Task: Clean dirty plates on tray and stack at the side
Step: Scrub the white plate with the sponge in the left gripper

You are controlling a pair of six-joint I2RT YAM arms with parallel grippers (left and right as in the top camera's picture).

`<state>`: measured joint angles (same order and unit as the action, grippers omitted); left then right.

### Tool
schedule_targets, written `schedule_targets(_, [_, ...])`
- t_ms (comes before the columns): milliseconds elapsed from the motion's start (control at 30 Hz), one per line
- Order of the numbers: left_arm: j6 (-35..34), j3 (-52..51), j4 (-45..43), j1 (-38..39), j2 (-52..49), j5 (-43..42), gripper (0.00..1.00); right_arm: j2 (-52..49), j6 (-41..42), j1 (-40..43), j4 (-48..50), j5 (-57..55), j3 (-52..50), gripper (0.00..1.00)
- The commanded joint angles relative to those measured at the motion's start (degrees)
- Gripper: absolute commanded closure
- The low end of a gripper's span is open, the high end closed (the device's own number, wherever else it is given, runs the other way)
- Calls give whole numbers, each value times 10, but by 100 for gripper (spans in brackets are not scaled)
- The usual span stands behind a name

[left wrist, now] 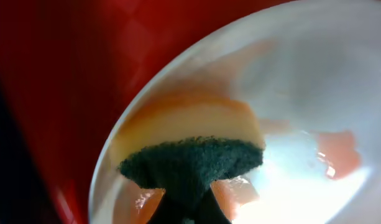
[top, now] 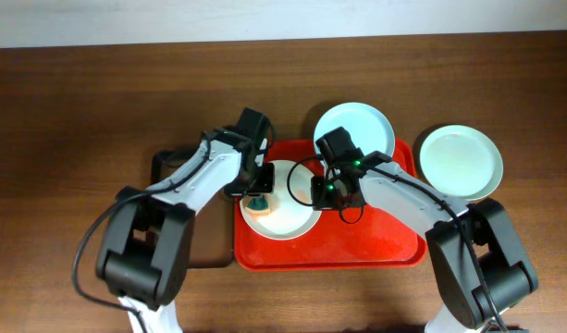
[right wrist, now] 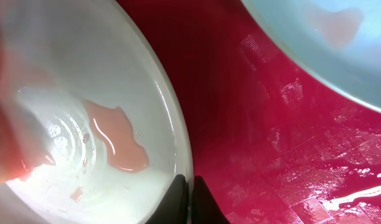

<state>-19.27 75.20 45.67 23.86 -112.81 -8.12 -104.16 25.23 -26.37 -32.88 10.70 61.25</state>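
Next, my left gripper wipes back toward the red smear (left wrist: 339,154) that remains farther in, since the sponge is at the plate's edge (top: 246,209) near the black tray.
A pale plate (top: 285,215) lies on the red tray (top: 375,242). My left gripper (top: 258,202) is shut on a green-and-yellow sponge (left wrist: 193,158) that presses on this plate's left part. The plate (left wrist: 314,93) shows red smears in the left wrist view. My right gripper (right wrist: 190,193) is shut on this plate's right rim (right wrist: 178,143), with a red smear on the plate's inside. A second plate (top: 355,129) lies at the tray's back edge and shows in the right wrist view (right wrist: 327,43) with a faint smear. A third plate (top: 460,162) sits on the table right of the tray.
A black tray (top: 168,166) lies left of the red tray, partly under my left arm. The brown wooden table (top: 80,111) stretches around both trays. The white wall edge runs along the far side.
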Motion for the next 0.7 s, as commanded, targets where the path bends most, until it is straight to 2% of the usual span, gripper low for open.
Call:
schedule_targets(0, [-6, -5, -2, 2, -38, -62, 100, -13, -12, -14, -1, 22, -7, 96])
schedule_targets(100, [29, 7, -17, -3, -37, -198, 100, -13, -12, -14, -1, 22, -7, 96])
schedule_targets(200, [29, 40, -4, -20, -16, -205, 100, -13, -13, -14, -1, 22, -7, 96])
schedule_targets(267, [28, 47, -4, -23, 17, -174, 100, -13, -12, -14, -1, 22, -7, 96])
schedule_targets(333, [28, 47, 4, -15, 36, -90, 100, -13, -12, -14, -1, 22, -7, 96])
schedule_targets(400, [-2, 35, 2, 3, 29, 19, 100, -13, -12, -14, 0, 22, -7, 96])
schedule_targets(433, [-9, 30, 0, 9, 24, 37, 100, -13, -12, -14, 0, 22, -7, 96])
schedule_targets(567, [-20, 14, -24, 30, -37, 42, 100, -13, -12, -14, -1, 22, -7, 96])
schedule_targets(633, [-22, 14, -33, 29, -77, 34, 94, -13, -12, -14, -1, 22, -7, 96])
schedule_targets(667, [-21, 14, -30, 29, -86, 8, 100, -13, -12, -14, -1, 22, -7, 96])
